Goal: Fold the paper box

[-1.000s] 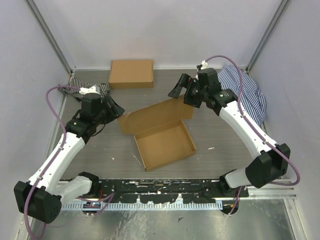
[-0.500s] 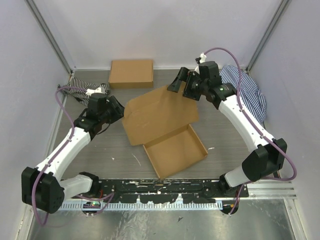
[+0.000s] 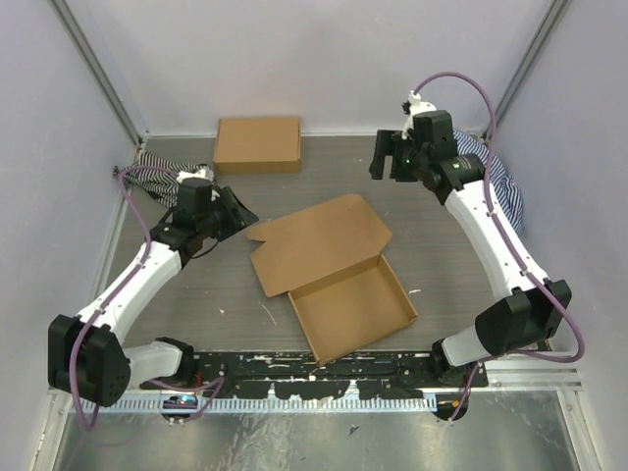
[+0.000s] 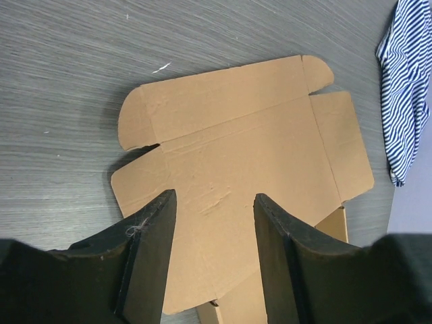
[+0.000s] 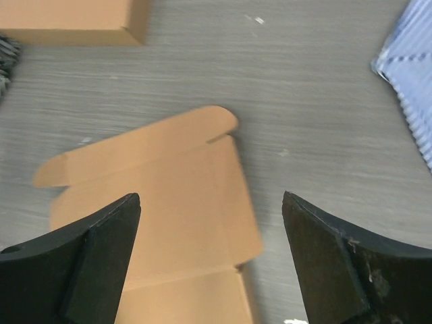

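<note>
The paper box's tray (image 3: 353, 309) lies at an angle to the robot's arms, so next the right gripper pinches the lid's nearer side flap (image 3: 375, 224) and turns the box straight before it folds.
The paper box (image 3: 353, 309) is a brown cardboard tray with raised walls near the middle. Its lid panel (image 3: 319, 240), with rounded side tabs, lies open toward the far left. My left gripper (image 3: 238, 210) is open and empty just left of the lid. In the left wrist view its fingers (image 4: 152, 250) straddle the lid panel (image 4: 236, 142) from above, without touching it. My right gripper (image 3: 379, 162) is wide open and empty, raised beyond the lid's far right corner. The right wrist view shows the lid (image 5: 155, 196) below my right gripper (image 5: 209, 197).
A second, closed brown box (image 3: 257, 144) lies at the back left, and shows in the right wrist view (image 5: 74, 20). Striped cloth lies at the left wall (image 3: 162, 169) and at the back right (image 3: 502, 186). The arm bases and a rail run along the near edge.
The lid was tipped up under my right gripper and now lies lower and open. My right gripper has drawn back toward the far right. The tray has slid toward the near right.
</note>
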`<action>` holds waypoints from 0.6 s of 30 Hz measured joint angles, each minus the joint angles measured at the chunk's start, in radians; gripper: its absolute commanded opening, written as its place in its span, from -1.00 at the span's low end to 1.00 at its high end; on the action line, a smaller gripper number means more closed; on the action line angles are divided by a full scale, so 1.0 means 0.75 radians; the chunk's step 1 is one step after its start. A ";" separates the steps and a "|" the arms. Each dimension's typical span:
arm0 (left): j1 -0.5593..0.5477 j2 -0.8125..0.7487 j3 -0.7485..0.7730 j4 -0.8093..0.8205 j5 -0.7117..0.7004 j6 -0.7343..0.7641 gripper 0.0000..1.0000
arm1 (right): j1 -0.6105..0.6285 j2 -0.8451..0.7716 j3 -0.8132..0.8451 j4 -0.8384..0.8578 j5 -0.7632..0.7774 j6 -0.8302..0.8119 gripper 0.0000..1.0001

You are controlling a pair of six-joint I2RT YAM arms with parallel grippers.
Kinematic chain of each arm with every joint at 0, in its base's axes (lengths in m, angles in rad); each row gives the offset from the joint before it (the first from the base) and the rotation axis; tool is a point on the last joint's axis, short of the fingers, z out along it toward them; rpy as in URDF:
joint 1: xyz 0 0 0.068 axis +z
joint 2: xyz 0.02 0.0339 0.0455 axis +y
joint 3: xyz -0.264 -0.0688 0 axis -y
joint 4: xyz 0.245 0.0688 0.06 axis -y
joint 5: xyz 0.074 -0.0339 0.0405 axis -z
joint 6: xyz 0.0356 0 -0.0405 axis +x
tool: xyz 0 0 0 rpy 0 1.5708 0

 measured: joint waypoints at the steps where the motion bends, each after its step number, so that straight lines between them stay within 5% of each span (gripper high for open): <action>1: 0.000 0.009 0.008 -0.001 0.007 0.003 0.12 | -0.031 0.000 -0.017 -0.013 0.003 -0.016 0.78; 18: 0.009 -0.250 -0.200 -0.066 0.075 0.007 0.12 | -0.085 0.477 -0.115 -0.093 -0.083 -0.075 0.39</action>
